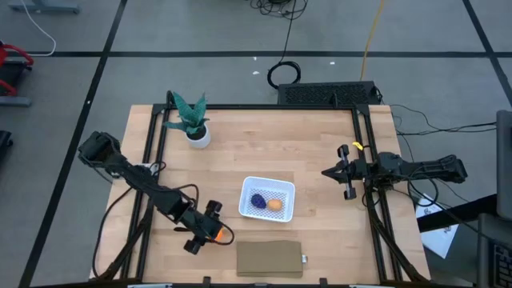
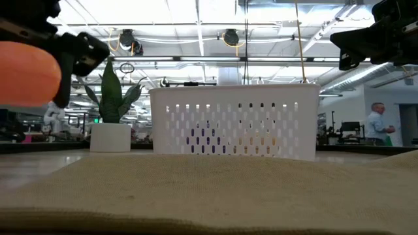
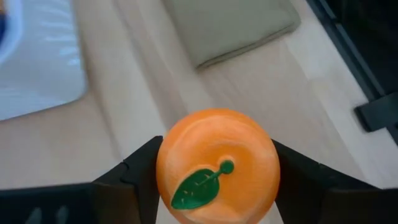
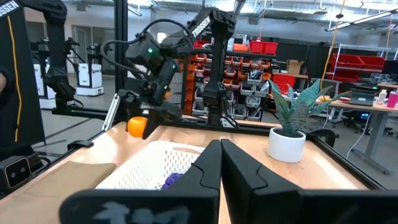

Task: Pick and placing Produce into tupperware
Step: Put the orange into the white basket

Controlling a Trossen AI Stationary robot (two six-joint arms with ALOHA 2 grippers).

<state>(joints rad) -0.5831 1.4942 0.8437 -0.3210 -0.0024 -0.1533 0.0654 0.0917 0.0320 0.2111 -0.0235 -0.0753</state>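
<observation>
My left gripper's fingers both grip the ball's opposite sides (image 3: 217, 163). I should go on lifting the orange ball toward the white tupperware until it hangs over the open top (image 1: 267, 197).
My left gripper (image 1: 213, 233) is shut on the bright orange ball (image 3: 216, 165), near the table's front edge, left of the brown slab. The ball also shows in the low view (image 2: 26, 72), above table height. The white basket (image 1: 268, 186) stands at the table's middle. The dark purple cluster (image 1: 258, 202) and the tan-yellow lump (image 1: 274, 204) lie in it. My right gripper (image 1: 330, 172) is shut and empty, hovering right of the basket; its closed fingers show in the right wrist view (image 4: 221, 155). My left gripper pinches the orange ball by two opposite sides (image 3: 163, 168) between its two fingers (image 3: 134, 174). The fingers come slanting down from the table's left. The ball is lifted clear of the table, with its green leaf mark (image 3: 199, 186) turned toward the wrist camera.
A flat brown slab (image 1: 270, 258) lies at the front edge, just right of my left gripper. A green plant in a white pot (image 1: 194, 128) stands at the far left. A black frame rail (image 1: 152, 144) runs along both table sides. People stand in the room beyond.
</observation>
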